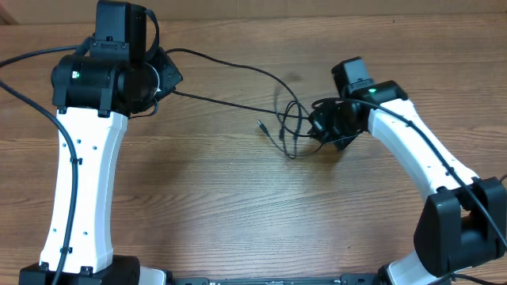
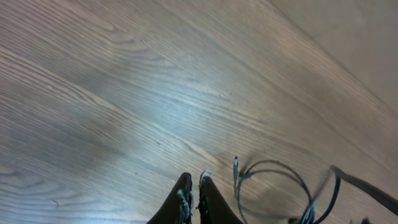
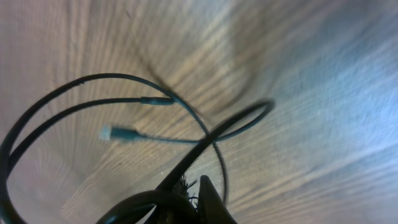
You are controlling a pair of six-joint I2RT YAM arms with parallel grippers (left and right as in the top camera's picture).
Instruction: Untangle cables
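Note:
Cable pieces run from my left gripper into knotted loops at my right gripper (image 1: pixel 292 120), so next I open my right gripper to give slack, grasp the tangle again with it, then pull more.
Thin black cables (image 1: pixel 238 104) stretch across the table between my two grippers and knot into loops (image 1: pixel 290 131) near the right one. A silver plug end (image 1: pixel 259 124) lies free at the left of the loops. My left gripper (image 1: pixel 168 79) at the far left is shut, with two cable strands running into it and lifted off the wood. In the left wrist view its fingertips (image 2: pixel 196 185) are pressed together, with a plug (image 2: pixel 236 165) and a loop (image 2: pixel 280 169) to their right. My right gripper (image 1: pixel 323 127) is shut on a cable (image 3: pixel 211 142) at the tangle, and a plug (image 3: pixel 121 133) lies beyond.
The bare wooden table (image 1: pixel 238 206) spreads around the tangle. The white left arm (image 1: pixel 83 182) and white right arm (image 1: pixel 420 158) reach in from the near edge, with thicker black wires (image 1: pixel 32 103) of their own along them.

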